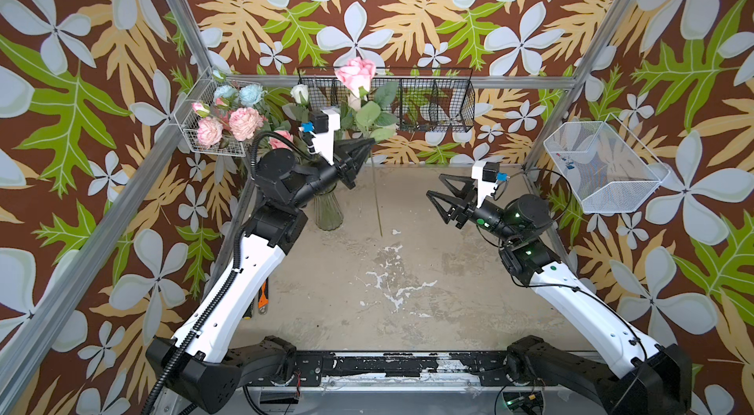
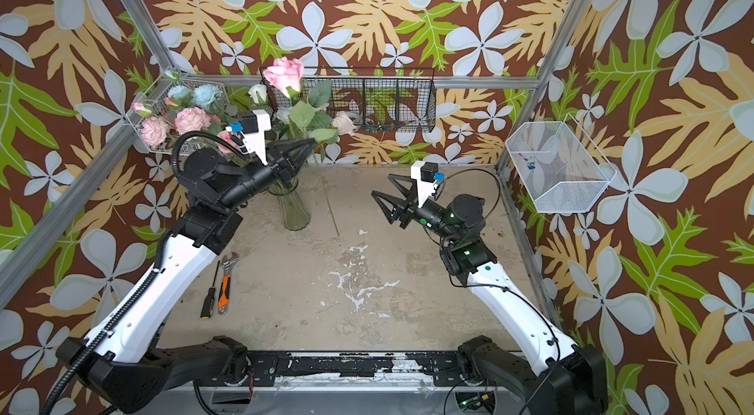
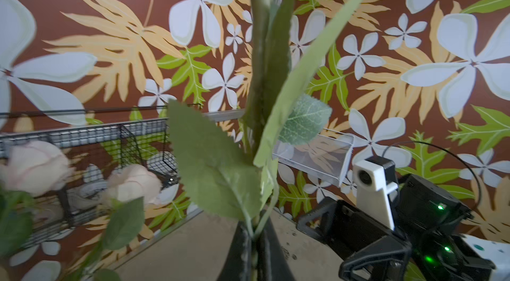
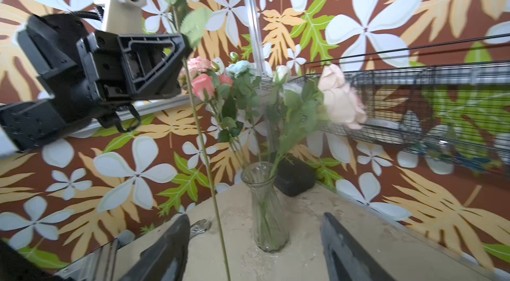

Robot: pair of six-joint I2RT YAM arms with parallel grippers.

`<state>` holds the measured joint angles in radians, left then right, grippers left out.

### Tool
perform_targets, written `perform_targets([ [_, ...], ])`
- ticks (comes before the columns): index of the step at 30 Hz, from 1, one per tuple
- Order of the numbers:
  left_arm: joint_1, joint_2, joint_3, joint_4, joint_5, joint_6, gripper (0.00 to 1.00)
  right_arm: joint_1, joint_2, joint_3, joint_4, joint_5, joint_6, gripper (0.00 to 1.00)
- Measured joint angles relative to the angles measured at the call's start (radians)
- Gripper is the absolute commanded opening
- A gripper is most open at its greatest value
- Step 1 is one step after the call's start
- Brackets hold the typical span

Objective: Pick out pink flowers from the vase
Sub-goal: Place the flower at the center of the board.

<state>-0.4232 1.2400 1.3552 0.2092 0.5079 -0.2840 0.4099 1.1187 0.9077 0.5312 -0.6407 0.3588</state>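
My left gripper is holding the pink flower's stem [image 1: 377, 199] clear of the vase, so it should keep carrying it toward my open right gripper [image 1: 441, 190] until those fingers hold it.
My left gripper [image 1: 369, 142] [image 2: 312, 141] [image 3: 255, 234] is shut on the green stem of a pink flower. Its rose head [image 1: 355, 74] [image 2: 284, 72] stands high near the back wall. The bare stem [image 1: 377, 205] [image 4: 205, 160] hangs free down to just above the table, outside the vase. The clear ribbed vase [image 1: 328, 213] [image 2: 294, 211] [image 4: 266, 210] stands under my left arm and holds more pink flowers [image 1: 245, 123] [image 4: 202, 86] and a blush rose [image 4: 340, 100]. To the right, my right gripper [image 1: 434, 186] [image 2: 379, 186] [image 4: 256, 216] faces the vase, open and empty.
Light blue flowers [image 1: 249, 94] sit in the white basket on the left, and a white rose [image 1: 300, 94] shares the vase. A black wire basket [image 1: 432, 107] hangs on the back wall and white wire baskets [image 1: 191, 123] [image 1: 604, 168] on the sides. A screwdriver [image 2: 210, 303] and a wrench [image 2: 224, 290] lie at front left. A black case [image 4: 294, 177] sits behind the vase.
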Motion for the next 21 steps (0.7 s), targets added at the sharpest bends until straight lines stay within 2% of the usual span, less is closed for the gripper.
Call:
perform_targets([
  [5, -0.079, -0.001, -0.094, 0.045, 0.016, -0.037, 0.0, 0.101, 0.054, 0.067, -0.008, -0.042, -0.037, 0.78],
  [13, -0.133, -0.026, -0.2, 0.157, 0.026, -0.081, 0.0, 0.139, 0.131, 0.11, -0.008, -0.034, -0.04, 0.76],
  [15, -0.139, -0.026, -0.211, 0.175, 0.027, -0.087, 0.0, 0.153, 0.145, 0.122, -0.007, -0.034, -0.041, 0.72],
  [18, -0.141, -0.021, -0.217, 0.194, 0.025, -0.095, 0.0, 0.168, 0.172, 0.137, -0.007, -0.035, -0.044, 0.54],
  [19, -0.142, -0.019, -0.22, 0.2, 0.024, -0.1, 0.0, 0.171, 0.183, 0.144, -0.008, -0.035, -0.045, 0.43],
  [21, -0.143, -0.019, -0.229, 0.202, 0.024, -0.103, 0.0, 0.172, 0.204, 0.161, -0.013, -0.035, -0.049, 0.11],
])
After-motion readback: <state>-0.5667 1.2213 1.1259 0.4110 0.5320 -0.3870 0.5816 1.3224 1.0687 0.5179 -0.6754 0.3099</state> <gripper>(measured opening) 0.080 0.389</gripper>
